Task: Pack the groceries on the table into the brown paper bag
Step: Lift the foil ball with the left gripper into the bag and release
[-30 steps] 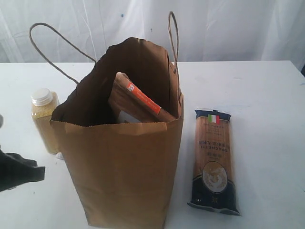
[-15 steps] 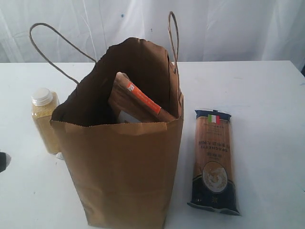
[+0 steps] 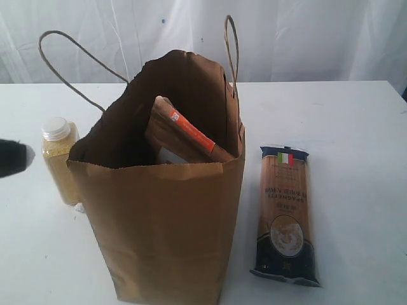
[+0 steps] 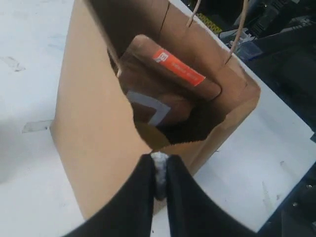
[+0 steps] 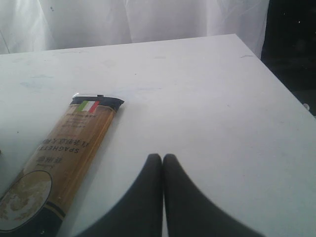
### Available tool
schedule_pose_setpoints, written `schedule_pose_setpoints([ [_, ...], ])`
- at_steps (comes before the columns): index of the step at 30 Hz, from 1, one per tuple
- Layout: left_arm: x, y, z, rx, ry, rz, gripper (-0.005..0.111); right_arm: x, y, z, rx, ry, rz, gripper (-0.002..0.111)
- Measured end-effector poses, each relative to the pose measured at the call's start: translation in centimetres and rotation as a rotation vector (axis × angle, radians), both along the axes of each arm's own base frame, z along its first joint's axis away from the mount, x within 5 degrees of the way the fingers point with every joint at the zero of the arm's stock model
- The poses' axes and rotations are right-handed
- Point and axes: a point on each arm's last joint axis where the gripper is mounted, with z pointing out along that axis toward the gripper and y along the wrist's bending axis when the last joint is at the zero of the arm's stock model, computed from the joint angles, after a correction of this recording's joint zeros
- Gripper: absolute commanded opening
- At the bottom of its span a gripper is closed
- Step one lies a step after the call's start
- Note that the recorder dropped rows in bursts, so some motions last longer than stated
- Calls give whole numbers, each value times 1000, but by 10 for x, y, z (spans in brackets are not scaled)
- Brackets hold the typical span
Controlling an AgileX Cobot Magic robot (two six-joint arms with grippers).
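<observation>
The gap [image 3: 129, 150] beside the brown pouch is open to the whitish-grey thing, so my left gripper should keep going over the bag's rim [image 3: 86, 145] and let go inside.
The brown paper bag [image 3: 165, 222] stands open on the table [image 3: 356, 159]. A brown orange-labelled pouch [image 3: 184, 136] leans inside it, with a white marking on its side. The yellow-grain bottle [image 3: 59, 159] stands upright just left of the bag. The dark-blue spaghetti packet [image 3: 284, 213] lies flat to the bag's right. My left gripper [image 3: 13, 157] hangs at the far left, above the bag's near rim [image 4: 98, 123] in its wrist view, shut [image 4: 159, 163] on a small whitish-grey thing [image 4: 159, 173] I cannot identify. My right gripper [image 5: 162, 157] is shut and empty over bare table beside the spaghetti packet [image 5: 64, 153].
Two cord handles [image 3: 70, 60] rise from the bag's ragged rim. A white curtain [image 3: 305, 38] hangs behind the table. The table's far corner [image 5: 237, 39] and a dark drop beyond it show in the right wrist view.
My left gripper has risen along the left edge of the exterior view, from low beside the bag to about the bottle's height. Bag, bottle and spaghetti packet have not moved.
</observation>
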Motion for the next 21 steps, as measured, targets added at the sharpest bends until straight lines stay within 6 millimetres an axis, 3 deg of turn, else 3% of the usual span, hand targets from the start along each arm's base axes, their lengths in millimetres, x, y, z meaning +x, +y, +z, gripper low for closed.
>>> schedule_pose_setpoints([
  [9,23,-29,27,41,-24,-117,0,0,0,0,0,0,0,0],
  [18,61,-67,19,165,24,-190,1,0,0,0,0,0,0,0],
  [21,72,-76,9,208,50,-197,14,0,0,0,0,0,0,0],
])
